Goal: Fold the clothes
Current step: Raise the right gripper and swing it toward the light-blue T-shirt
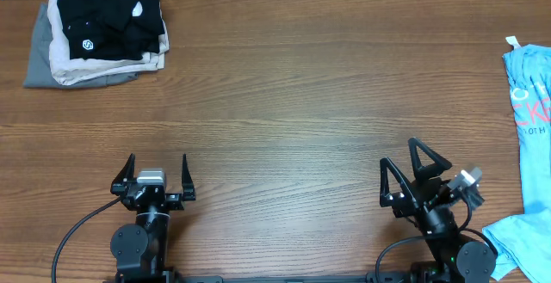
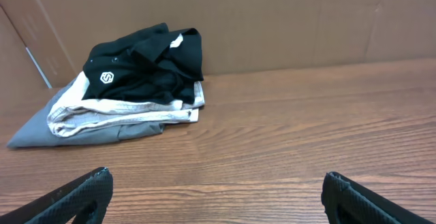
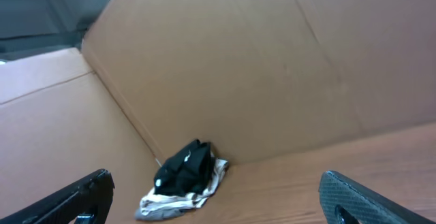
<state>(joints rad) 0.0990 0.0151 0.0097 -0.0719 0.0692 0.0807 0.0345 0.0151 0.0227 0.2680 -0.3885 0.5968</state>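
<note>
The sky-blue T-shirt (image 1: pixel 528 83) lies clear of the folded stack, so I should keep moving my open right gripper toward the cloth (image 1: pixel 540 150) beside its lettering, then close there.
The sky-blue T-shirt (image 1: pixel 530 137) lies crumpled at the table's right edge in the overhead view, with white and pink-red lettering and a white neck tag; part of it runs out of frame. It shows in no wrist view. My left gripper (image 1: pixel 157 176) is open and empty near the front left. My right gripper (image 1: pixel 410 168) is open and empty near the front right, left of the shirt and apart from it. Both wrist views show wide-open jaws, the left (image 2: pixel 216 190) and the right (image 3: pixel 216 191), with nothing between them.
A stack of folded garments sits at the back left: a black one with a small white logo (image 1: pixel 112 16) on a beige one (image 1: pixel 73 64) and a grey one (image 1: pixel 36 55). It shows in the left wrist view (image 2: pixel 146 64) and the right wrist view (image 3: pixel 184 169). A cardboard wall (image 2: pixel 272 20) stands behind the table.
</note>
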